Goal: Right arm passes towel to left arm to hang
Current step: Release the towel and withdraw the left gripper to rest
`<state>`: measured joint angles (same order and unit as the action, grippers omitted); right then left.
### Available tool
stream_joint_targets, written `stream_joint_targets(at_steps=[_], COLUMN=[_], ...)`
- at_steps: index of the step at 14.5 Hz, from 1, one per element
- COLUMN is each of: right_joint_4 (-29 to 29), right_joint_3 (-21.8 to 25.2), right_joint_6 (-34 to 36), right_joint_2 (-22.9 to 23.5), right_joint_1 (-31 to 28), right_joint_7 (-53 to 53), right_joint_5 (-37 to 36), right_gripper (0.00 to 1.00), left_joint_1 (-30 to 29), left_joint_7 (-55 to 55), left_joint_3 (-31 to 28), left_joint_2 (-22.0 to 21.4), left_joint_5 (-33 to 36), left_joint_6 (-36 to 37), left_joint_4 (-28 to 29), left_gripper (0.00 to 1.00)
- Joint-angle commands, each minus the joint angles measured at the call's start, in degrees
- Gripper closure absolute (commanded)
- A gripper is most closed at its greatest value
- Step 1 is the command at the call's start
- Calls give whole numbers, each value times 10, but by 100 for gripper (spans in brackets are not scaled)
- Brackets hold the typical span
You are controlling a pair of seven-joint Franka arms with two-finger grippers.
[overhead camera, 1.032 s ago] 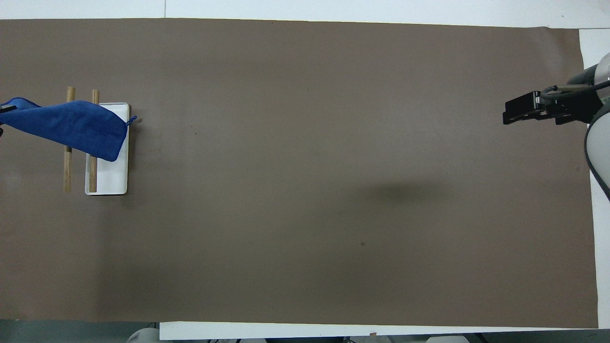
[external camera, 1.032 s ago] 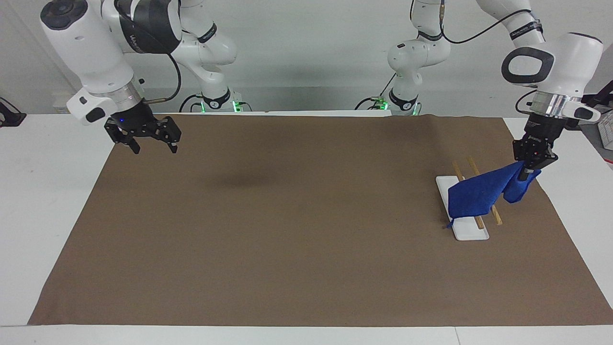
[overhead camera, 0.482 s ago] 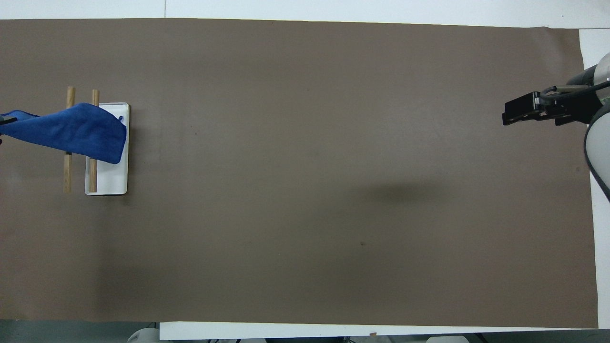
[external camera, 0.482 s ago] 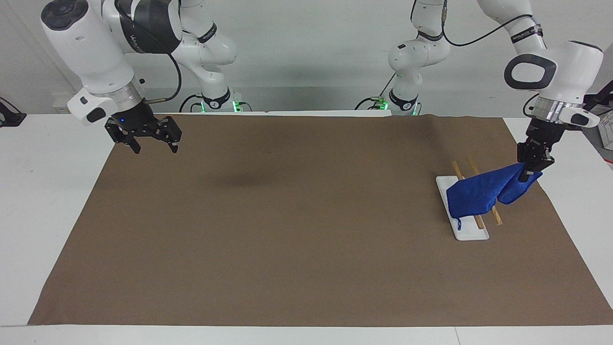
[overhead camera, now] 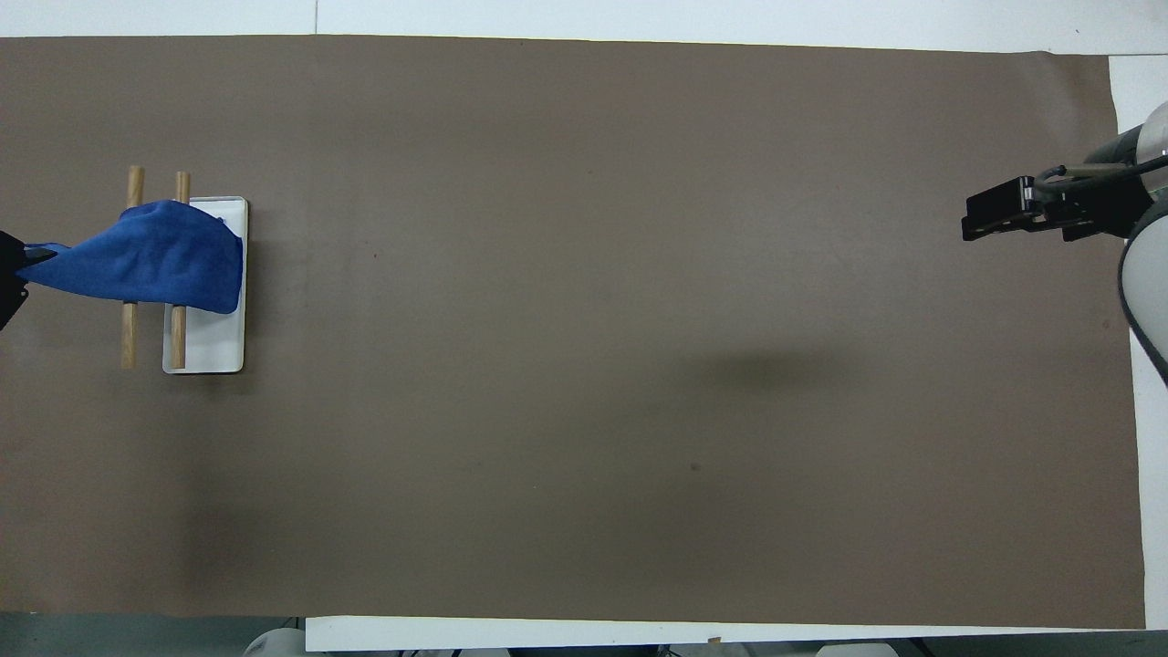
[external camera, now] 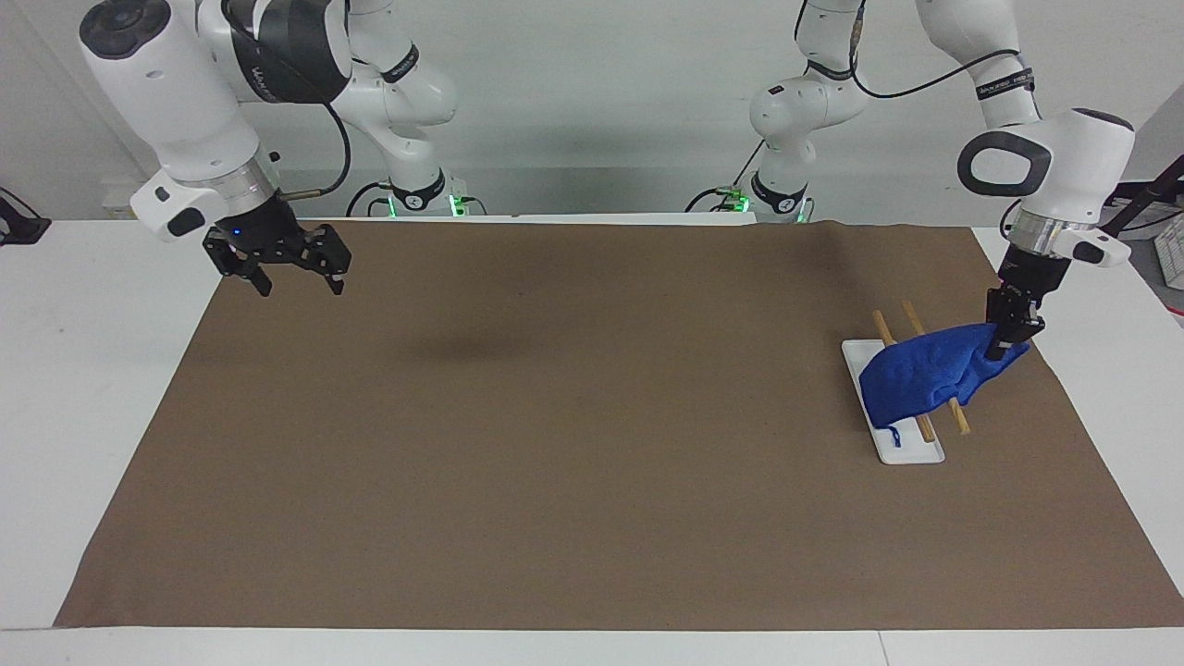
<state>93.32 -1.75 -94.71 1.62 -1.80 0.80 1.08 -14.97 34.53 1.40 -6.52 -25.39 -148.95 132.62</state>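
Note:
My left gripper is pulling the towel's corner (overhead camera: pixel 53 274) away from the rack, and the blue towel lies across both wooden rails. I should go on pulling until the towel is stretched smooth, then let go.
The blue towel (external camera: pixel 930 375) lies draped over the two wooden rails (external camera: pixel 959 422) of a small rack on a white base (external camera: pixel 911 451), at the left arm's end of the table. It also shows in the overhead view (overhead camera: pixel 155 269). My left gripper (external camera: pixel 1004 344) is shut on the towel's corner, low beside the rack. The towel's loop hangs over the white base. My right gripper (external camera: pixel 291 282) hangs open and empty above the brown mat's corner at the right arm's end; it also shows in the overhead view (overhead camera: pixel 990 219).
A brown mat (external camera: pixel 573 444) covers most of the white table (external camera: pixel 83 370). The rack's rails (overhead camera: pixel 130 342) and white base (overhead camera: pixel 214 351) stand near the mat's edge at the left arm's end.
My left gripper has lowered and swung a little, laying the towel flatter over the rack's rails. The right arm has waited still.

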Motion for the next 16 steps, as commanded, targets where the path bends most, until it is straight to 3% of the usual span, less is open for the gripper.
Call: stream_joint_targets(at_steps=[1,11,13,14,15,16], right_joint_4=[-7,-7,-7,-7,-7,-7], right_joint_3=[-3,1,1,1,1,1], right_joint_6=[9,9,9,9,9,10], right_joint_2=[1,1,1,1,1,1], right_joint_1=[-9,-18,-18,-19,-19,-20], right_joint_7=[0,2,1,2,2,2], right_joint_5=[1,3,3,3,3,3], right_gripper=[0,0,0,0,0,0], left_joint_1=[-22,-41,-37,-37,-37,-35], left_joint_7=[-39,-52,-52,-51,-46,-43], left_joint_3=[4,4,4,4,4,4], left_joint_2=[0,10,10,10,10,10], left_joint_5=[9,10,10,10,10,10], left_joint_6=[-13,-15,-14,-14,-14,-14], left_joint_4=[10,1,0,0,0,-1], left_gripper=[100,99,90,77,74,52])
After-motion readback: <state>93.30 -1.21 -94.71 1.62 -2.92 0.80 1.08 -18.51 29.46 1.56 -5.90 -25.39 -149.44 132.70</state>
